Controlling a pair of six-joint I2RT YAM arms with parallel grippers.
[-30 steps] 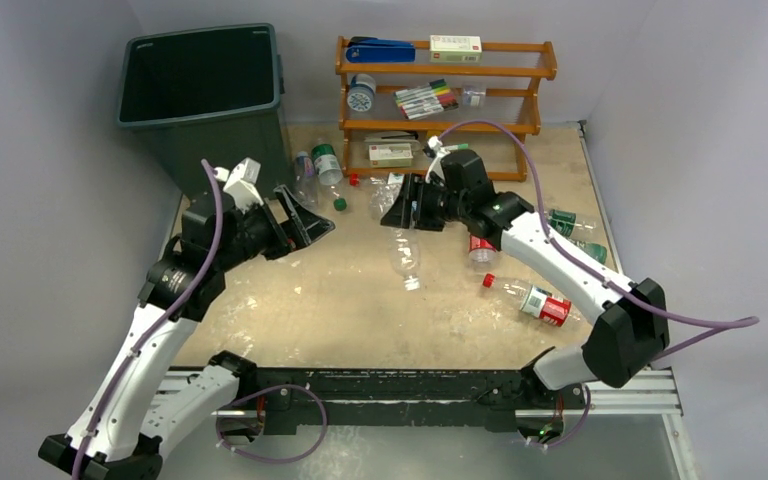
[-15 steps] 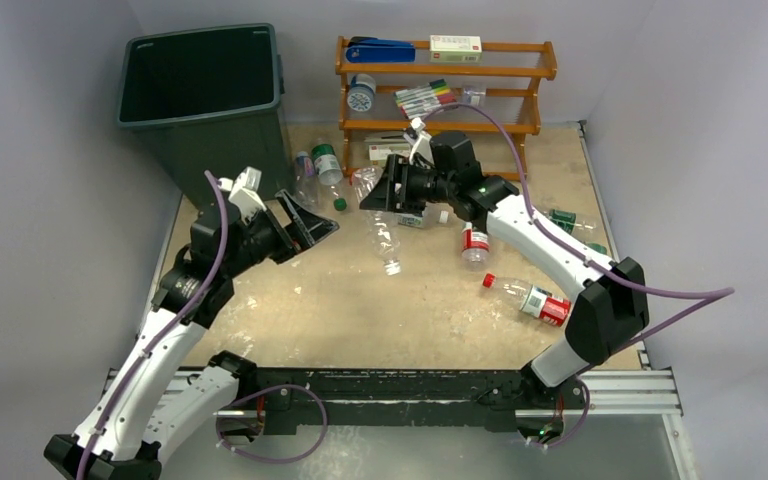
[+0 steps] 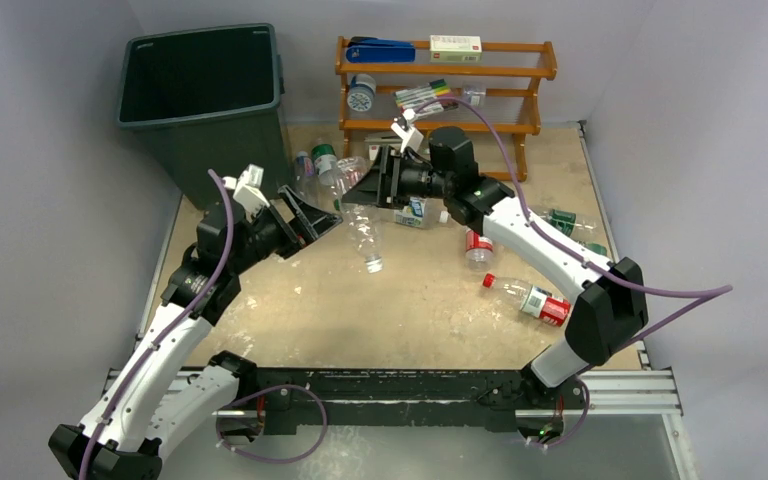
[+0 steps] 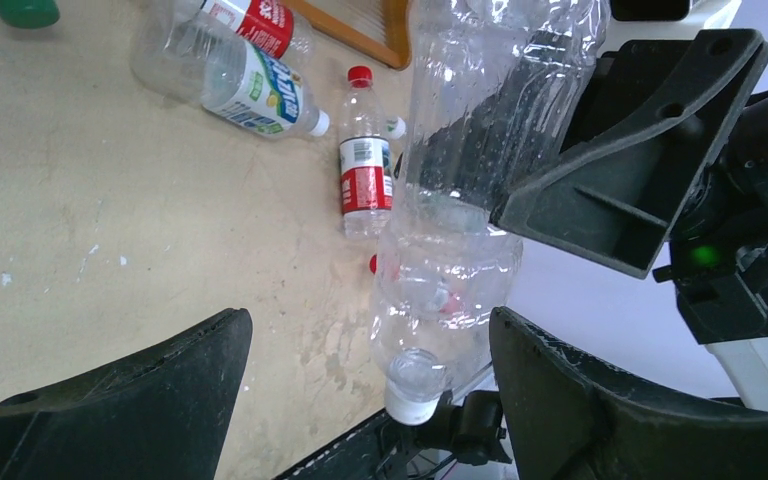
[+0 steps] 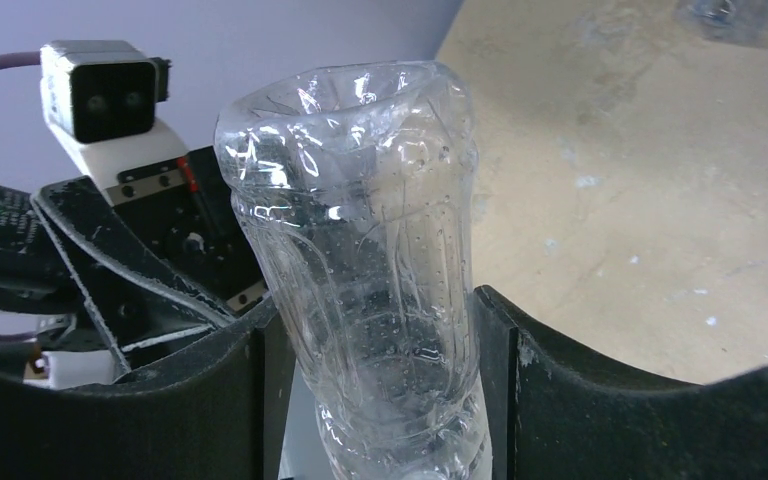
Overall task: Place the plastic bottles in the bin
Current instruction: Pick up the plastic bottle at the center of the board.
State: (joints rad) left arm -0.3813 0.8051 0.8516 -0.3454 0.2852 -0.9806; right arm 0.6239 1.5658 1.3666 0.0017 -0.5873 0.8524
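Note:
My left gripper should first take the bottle's lower body (image 3: 362, 226), because the bin (image 3: 200, 82) stands on my left gripper's side, across from my right gripper with the clear bottle.
My right gripper (image 3: 368, 186) is shut on a clear label-less plastic bottle (image 3: 363, 238) and holds it above the table, white-capped neck hanging down. In the right wrist view (image 5: 370, 400) both fingers press the bottle's body (image 5: 360, 270). My left gripper (image 3: 322, 218) is open and empty, just left of the hanging bottle. In the left wrist view (image 4: 370, 395) the bottle (image 4: 450, 260) hangs in line with the open jaws, touching neither finger. The dark green-grey bin (image 3: 200, 45) stands at the far left. Other bottles lie on the table: a red-labelled one (image 3: 477, 247), another (image 3: 532, 299), and a blue-and-white one (image 3: 415, 212).
An orange wooden rack (image 3: 520, 72) with marker pens, small boxes and a stapler stands at the back. Two bottles (image 3: 318, 165) lie beside the bin. Green-capped bottles (image 3: 572, 221) lie near the right edge. The left wrist view shows a red-labelled bottle (image 4: 364, 175) on the table.
My right gripper has carried the clear bottle left and towards the back, up to my left gripper. My left gripper has shifted slightly right and stayed open.

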